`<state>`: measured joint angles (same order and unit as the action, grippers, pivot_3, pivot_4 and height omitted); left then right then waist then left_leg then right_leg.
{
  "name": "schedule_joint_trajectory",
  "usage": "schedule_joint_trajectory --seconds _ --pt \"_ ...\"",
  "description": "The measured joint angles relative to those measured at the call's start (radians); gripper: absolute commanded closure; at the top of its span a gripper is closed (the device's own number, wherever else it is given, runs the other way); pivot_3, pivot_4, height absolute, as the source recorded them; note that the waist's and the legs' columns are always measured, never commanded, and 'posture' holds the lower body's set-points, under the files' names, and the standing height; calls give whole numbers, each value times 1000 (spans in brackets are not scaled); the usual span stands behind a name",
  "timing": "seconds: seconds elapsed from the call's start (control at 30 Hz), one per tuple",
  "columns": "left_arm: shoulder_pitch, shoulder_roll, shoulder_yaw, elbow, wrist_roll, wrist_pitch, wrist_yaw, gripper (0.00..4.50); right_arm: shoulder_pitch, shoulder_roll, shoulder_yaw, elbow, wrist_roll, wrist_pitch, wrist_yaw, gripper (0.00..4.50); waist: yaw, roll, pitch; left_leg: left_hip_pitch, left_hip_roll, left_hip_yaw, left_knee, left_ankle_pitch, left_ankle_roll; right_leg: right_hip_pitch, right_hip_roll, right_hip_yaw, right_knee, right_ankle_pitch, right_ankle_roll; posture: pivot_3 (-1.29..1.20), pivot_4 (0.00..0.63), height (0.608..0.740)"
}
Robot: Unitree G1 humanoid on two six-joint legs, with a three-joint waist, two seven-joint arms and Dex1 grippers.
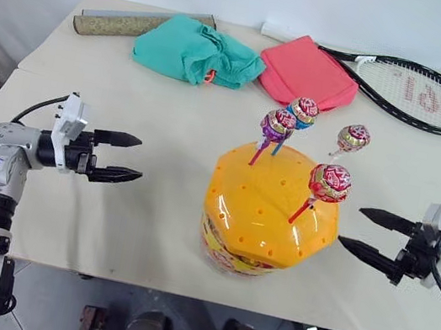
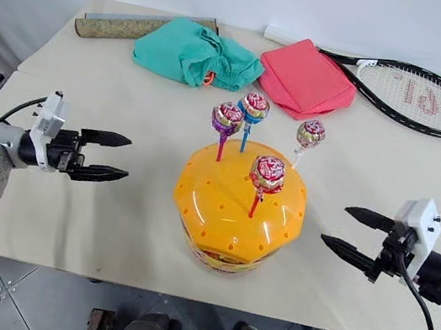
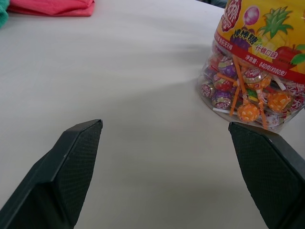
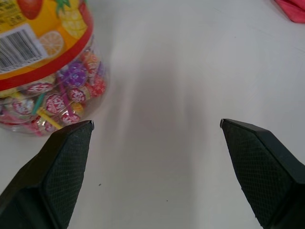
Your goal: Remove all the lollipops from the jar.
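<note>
My open left gripper is nearest the purple lollipop (image 2: 227, 118) and has a clear way, so it should keep rising toward its stick (image 2: 221, 149) until my fingers close there.
The jar (image 1: 271, 217), a clear tub with a domed orange lid and a printed label, stands on the table near its front edge. Several lollipops stick up from holes in the lid: a purple one (image 1: 278, 125), a blue one (image 1: 303, 109), a pink-red one (image 1: 352, 138) and a red one (image 1: 330, 183). More wrapped candies show through the jar's wall (image 3: 248, 90). My left gripper (image 1: 140, 159) hangs open to the jar's left, pointing at it, well apart. On the jar's right, my right gripper (image 1: 350, 225) is open too, close to the lid's edge without touching.
At the back of the table lie a teal cloth (image 1: 196, 51), a pink-red folded cloth (image 1: 307, 71), a tennis racket (image 1: 413, 92) and a rolled tube (image 1: 138, 24). The table's front edge (image 1: 181, 291) runs just below the jar.
</note>
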<state>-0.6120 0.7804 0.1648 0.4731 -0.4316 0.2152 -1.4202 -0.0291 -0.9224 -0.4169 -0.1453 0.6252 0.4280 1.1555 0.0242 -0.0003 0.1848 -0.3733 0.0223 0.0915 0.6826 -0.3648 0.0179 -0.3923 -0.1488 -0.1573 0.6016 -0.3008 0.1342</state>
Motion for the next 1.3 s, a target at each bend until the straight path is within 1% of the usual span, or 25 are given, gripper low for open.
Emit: schedule_joint_trajectory --seconds 0.1,0.17,0.33,0.47,0.57,0.63,0.7,0.8,0.87,0.97,1.07,1.13,1.23,1.3 --pt "0 2 19 -5 -9 -2 7 0 -26 -13 -3 19 0 -5 13 45 0 0 0 1 0 0 1 0 0 0 0 0 2 0 0 0 150 740" --pt "0 2 20 -25 -9 33 42 0 -45 -13 -3 31 -1 -5 18 45 1 0 0 1 0 0 1 0 0 0 0 0 3 0 0 0 150 740" --pt "56 24 20 -146 -19 132 83 0 -70 -13 3 35 0 -4 34 45 -1 0 0 1 0 0 1 0 0 0 0 0 3 0 0 0 150 740" --pt "72 32 40 -217 -63 172 86 0 -66 -14 2 25 29 9 73 45 2 0 0 1 0 0 2 0 0 0 -1 1 4 0 0 0 150 740" --pt "27 41 103 -234 -132 174 64 0 -65 -27 -18 11 58 35 89 45 3 0 0 1 0 -1 3 0 0 0 -1 1 5 0 0 0 150 740" --pt "-11 67 114 -243 -160 175 36 0 -64 -58 -38 0 73 56 99 45 2 0 0 1 0 -1 3 0 0 0 -1 1 5 0 0 0 150 740" --pt "-44 72 122 -260 -194 179 -2 0 -58 -84 -74 -12 92 74 114 45 3 0 0 1 0 0 3 0 0 0 -1 1 5 0 0 0 150 740" --pt "-78 73 117 -292 -238 209 -53 0 -36 -106 -124 -23 114 99 138 45 2 0 0 1 0 0 3 0 0 0 -1 1 5 0 0 0 150 740" --pt "-107 70 89 -318 -246 226 -58 0 -28 -116 -140 -23 123 110 148 45 3 0 0 1 0 0 4 0 0 0 -1 1 6 0 0 0 150 740" --pt "-182 42 55 -347 -256 242 -57 0 -28 -134 -149 -25 123 116 159 45 4 0 0 1 0 -1 5 0 0 0 -1 1 6 0 0 0 150 740" --pt "-233 3 24 -348 -283 248 -81 540 -29 -134 -161 -30 134 123 154 0 3 0 0 1 0 0 6 0 0 0 -1 1 7 0 0 0 150 740" --pt "-256 -29 -11 -349 -294 250 -81 1080 -38 -134 -182 -61 156 135 144 0 3 0 0 1 0 -1 7 0 0 0 -1 1 8 0 0 0 150 740" --pt "-289 -76 -72 -346 -294 250 -82 1080 -40 -133 -225 -127 218 171 127 0 3 0 0 0 0 -1 8 0 0 0 -1 1 8 0 0 0 150 740" --pt "-302 -98 -92 -342 -296 250 -82 1080 -35 -126 -248 -167 263 194 115 0 3 0 0 0 0 -1 9 0 1 0 -1 1 9 0 0 0 150 740"
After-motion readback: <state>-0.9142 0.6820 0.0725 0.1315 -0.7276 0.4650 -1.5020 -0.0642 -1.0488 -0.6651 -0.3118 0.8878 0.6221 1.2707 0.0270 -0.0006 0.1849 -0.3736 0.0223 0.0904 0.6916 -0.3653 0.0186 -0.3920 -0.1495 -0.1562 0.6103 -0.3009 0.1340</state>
